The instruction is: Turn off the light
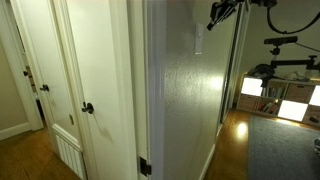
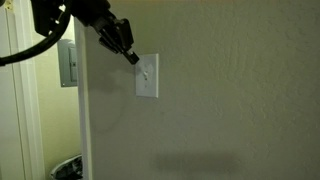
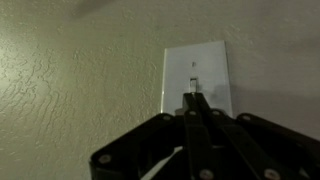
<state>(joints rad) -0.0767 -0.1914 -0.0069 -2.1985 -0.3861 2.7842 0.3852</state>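
Note:
The gripper's closed fingers are hovering above the switch's toggle (image 3: pixel 193 85), short of the wall plate (image 2: pixel 147 75), so the robot should move in to the switch's toggle and press it down.
The light switch is a small white upright wall plate (image 2: pixel 147 76) on a beige textured wall. It also shows in the wrist view (image 3: pixel 197 75), with its small toggle (image 3: pixel 192 80) in the middle. In an exterior view it appears edge-on as a thin strip (image 1: pixel 197 41). My gripper (image 2: pixel 131 56) is shut and empty, its closed fingertips at the upper left edge of the plate. In an exterior view the fingertips (image 3: pixel 193 97) sit above and to the left of the toggle, not yet touching it. In an exterior view the gripper (image 1: pixel 218 14) is close to the wall near the top.
A grey electrical box (image 2: pixel 68 63) sits on the neighbouring wall past the corner. A white door with a dark knob (image 1: pixel 88 108) stands beyond the wall corner. A room with shelving (image 1: pixel 285 95) opens past the wall. A bin (image 2: pixel 66 168) stands on the floor.

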